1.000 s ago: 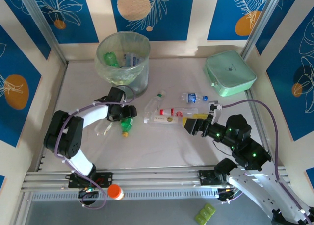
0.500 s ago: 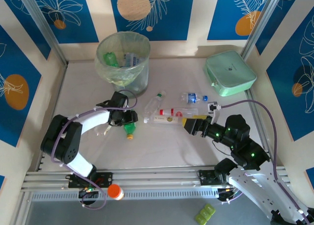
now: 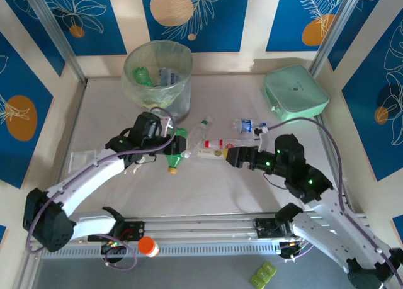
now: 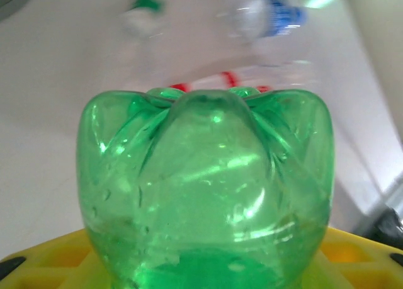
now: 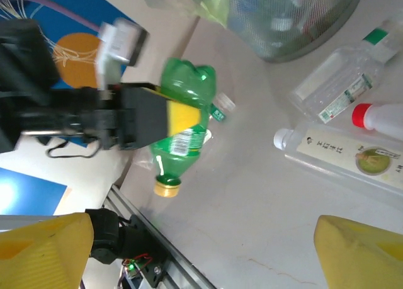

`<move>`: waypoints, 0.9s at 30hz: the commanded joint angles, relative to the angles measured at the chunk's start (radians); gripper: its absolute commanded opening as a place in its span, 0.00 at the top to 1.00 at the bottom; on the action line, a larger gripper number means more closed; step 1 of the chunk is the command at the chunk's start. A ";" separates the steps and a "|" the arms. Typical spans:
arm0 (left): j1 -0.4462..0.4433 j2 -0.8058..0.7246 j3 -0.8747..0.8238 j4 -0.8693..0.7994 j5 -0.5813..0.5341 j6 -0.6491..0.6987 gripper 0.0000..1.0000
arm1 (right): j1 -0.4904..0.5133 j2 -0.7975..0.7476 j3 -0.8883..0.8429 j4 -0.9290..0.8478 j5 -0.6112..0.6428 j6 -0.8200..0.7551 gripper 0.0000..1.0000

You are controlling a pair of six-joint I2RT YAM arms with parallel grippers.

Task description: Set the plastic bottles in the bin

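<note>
My left gripper is holding the green bottle (image 5: pixel 190 82) close to its base, so my right gripper should keep the bottle's base steady while my left gripper moves to the bottle's label (image 5: pixel 182 142).
A green bottle (image 3: pixel 175 158) with a yellow cap hangs cap-down above the table, and my left gripper (image 3: pixel 171 145) is shut on its middle. In the left wrist view its ribbed base (image 4: pixel 204 188) rises between my yellow fingers (image 4: pixel 38 260). My right gripper (image 3: pixel 230 157) stands open with nothing between its fingers (image 5: pixel 44 251), just right of a group of lying bottles: a clear one with a green cap (image 3: pixel 198 131), a red-capped one (image 3: pixel 217 143), a flat white-capped one (image 3: pixel 208 153) and a blue-capped one (image 3: pixel 249 124). The bin (image 3: pixel 157 78), at the back left, holds several bottles.
A mint-green case (image 3: pixel 294 92) lies at the back right. A flat clear packet (image 3: pixel 82 158) rests left of my left arm. The aluminium rail (image 3: pixel 195 229) runs along the near edge, with an orange knob (image 3: pixel 148 245) below it.
My left gripper closed on the green bottle, lifted it off the table and carried it right. My right arm reached left, closer to the lying bottles, its jaws unchanged.
</note>
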 commanded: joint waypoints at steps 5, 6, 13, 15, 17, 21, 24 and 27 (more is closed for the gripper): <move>-0.099 -0.055 0.097 0.007 0.160 0.223 0.51 | 0.073 0.146 0.165 0.030 -0.028 -0.034 0.01; -0.108 -0.051 0.107 0.004 0.186 0.240 0.51 | 0.076 0.167 0.177 0.042 -0.036 -0.033 0.01; -0.180 -0.048 0.139 -0.005 0.208 0.310 0.51 | 0.115 0.301 0.257 0.131 -0.070 0.005 0.01; -0.187 -0.048 0.145 0.002 0.208 0.317 0.51 | 0.124 0.343 0.284 0.125 -0.073 0.015 0.01; -0.190 -0.047 0.154 -0.002 0.193 0.321 0.51 | 0.137 0.372 0.298 0.125 -0.070 0.023 0.00; -0.193 -0.051 0.165 -0.001 0.171 0.322 0.51 | 0.164 0.398 0.294 0.154 -0.063 0.051 0.03; -0.194 -0.044 0.179 -0.007 0.172 0.322 0.51 | 0.188 0.409 0.290 0.167 -0.044 0.056 0.12; -0.202 -0.034 0.189 -0.017 0.171 0.327 0.50 | 0.200 0.411 0.282 0.182 -0.030 0.069 0.25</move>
